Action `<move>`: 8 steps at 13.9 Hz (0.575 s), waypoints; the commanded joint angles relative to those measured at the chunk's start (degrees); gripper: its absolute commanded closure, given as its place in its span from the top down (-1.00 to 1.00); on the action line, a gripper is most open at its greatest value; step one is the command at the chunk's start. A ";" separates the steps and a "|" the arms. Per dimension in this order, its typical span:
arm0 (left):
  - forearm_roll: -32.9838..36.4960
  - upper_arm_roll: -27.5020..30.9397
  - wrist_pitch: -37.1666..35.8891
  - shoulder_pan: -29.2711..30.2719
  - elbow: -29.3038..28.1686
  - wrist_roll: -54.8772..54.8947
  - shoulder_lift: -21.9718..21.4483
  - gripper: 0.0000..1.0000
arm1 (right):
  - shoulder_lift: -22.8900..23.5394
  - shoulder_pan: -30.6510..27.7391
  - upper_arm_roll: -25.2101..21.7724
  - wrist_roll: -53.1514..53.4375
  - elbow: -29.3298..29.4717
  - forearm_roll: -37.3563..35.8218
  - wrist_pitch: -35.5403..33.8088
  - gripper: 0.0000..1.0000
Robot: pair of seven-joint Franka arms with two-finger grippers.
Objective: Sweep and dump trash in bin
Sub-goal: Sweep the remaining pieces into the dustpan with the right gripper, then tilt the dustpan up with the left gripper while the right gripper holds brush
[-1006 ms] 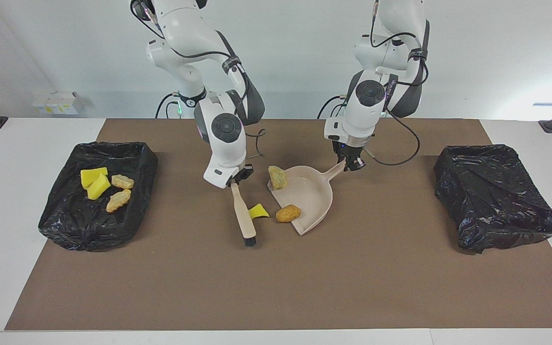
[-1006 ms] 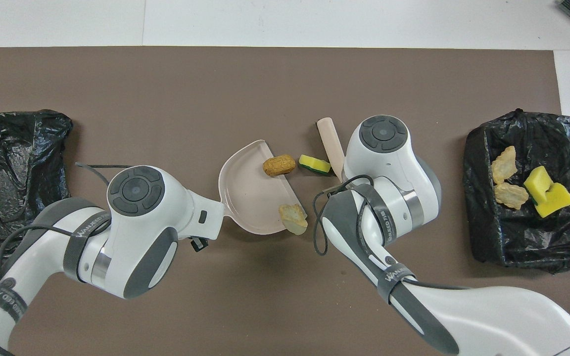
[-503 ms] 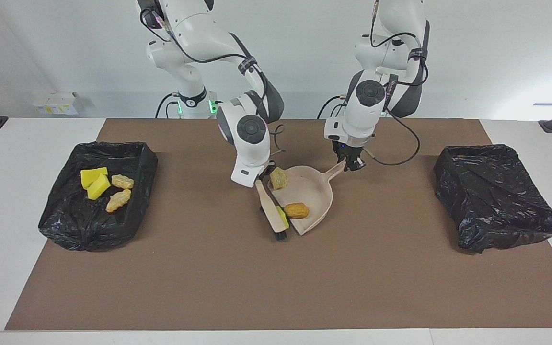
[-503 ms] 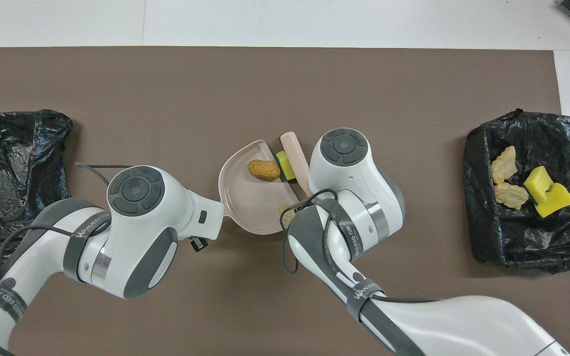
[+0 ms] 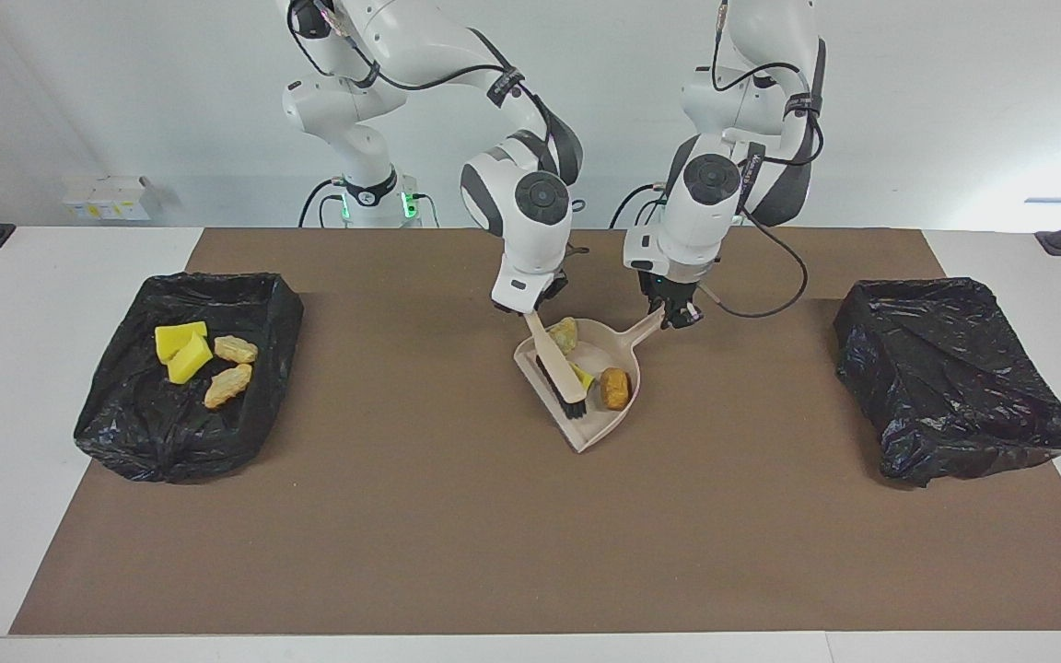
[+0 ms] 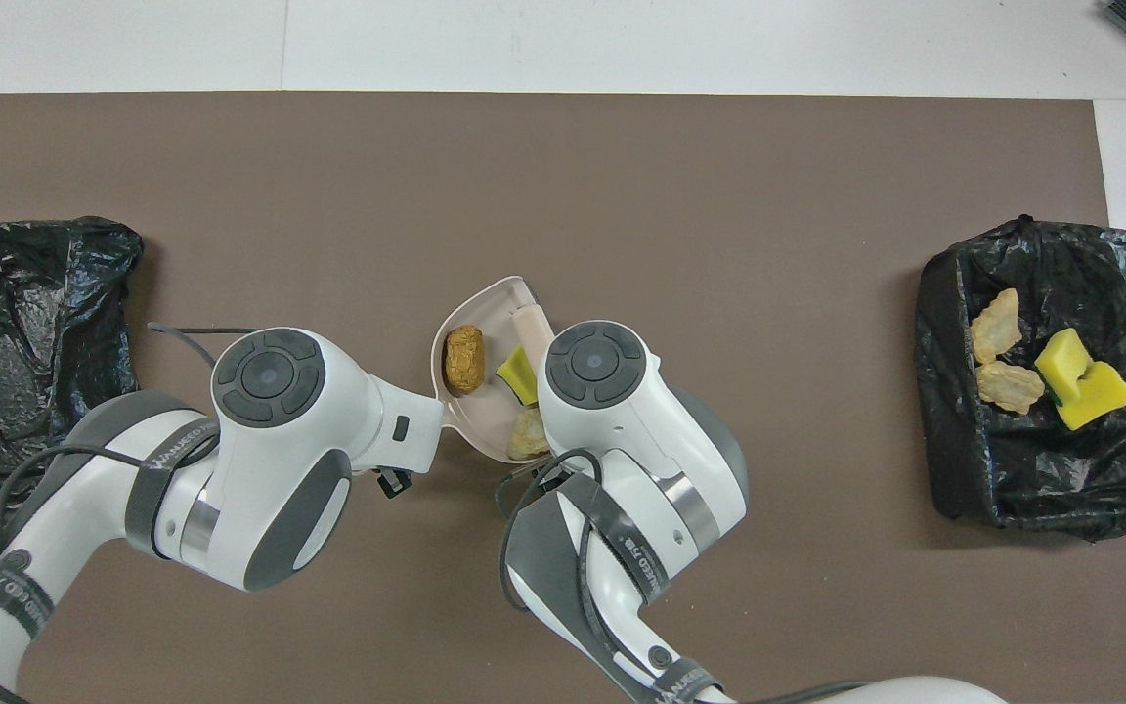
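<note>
The brush's black bristles (image 5: 574, 408) lie inside the dustpan against the yellow sponge chunk, so next my left gripper pulls the dustpan (image 5: 598, 429) away from the brush before it dumps.
The beige dustpan (image 5: 600, 425) lies mid-table, and my left gripper (image 5: 674, 318) is shut on its handle. My right gripper (image 5: 531, 311) is shut on the beige brush (image 5: 550, 354), whose black bristles (image 5: 571, 401) rest inside the pan. Three scraps of trash lie in the pan: an orange-brown lump (image 5: 614, 388), a yellow sponge chunk (image 5: 583, 376) against the bristles, and a tan lump (image 5: 565, 334) close to the brush handle. The overhead view shows the pan (image 6: 478, 313), orange lump (image 6: 464, 358), sponge (image 6: 518, 372) and tan lump (image 6: 528, 433); both grippers are hidden under their wrists there.
A black-bagged bin (image 5: 125, 433) at the right arm's end of the table holds yellow sponge pieces (image 5: 182, 352) and tan lumps (image 5: 228, 385); it also shows in the overhead view (image 6: 1013, 479). A second black-bagged bin (image 5: 945, 378) stands at the left arm's end.
My right arm swept the brush toward the left arm's end, pushing the yellow sponge from the mat into the dustpan. The left gripper and pan stayed put.
</note>
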 commanded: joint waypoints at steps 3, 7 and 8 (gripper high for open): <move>-1.98 0.49 1.07 0.92 -1.00 -6.65 -1.44 -1.00 | -6.17 -3.30 0.16 -0.31 -1.70 0.81 -6.07 -1.00; -3.40 0.49 0.80 3.91 0.05 -8.75 -2.41 -1.00 | -6.88 -3.31 0.16 -0.84 -1.61 0.90 -8.01 -1.00; -3.58 0.41 0.80 4.35 0.05 -8.94 -2.76 -1.00 | -7.31 -3.40 0.16 -0.84 -1.44 1.07 -8.27 -1.00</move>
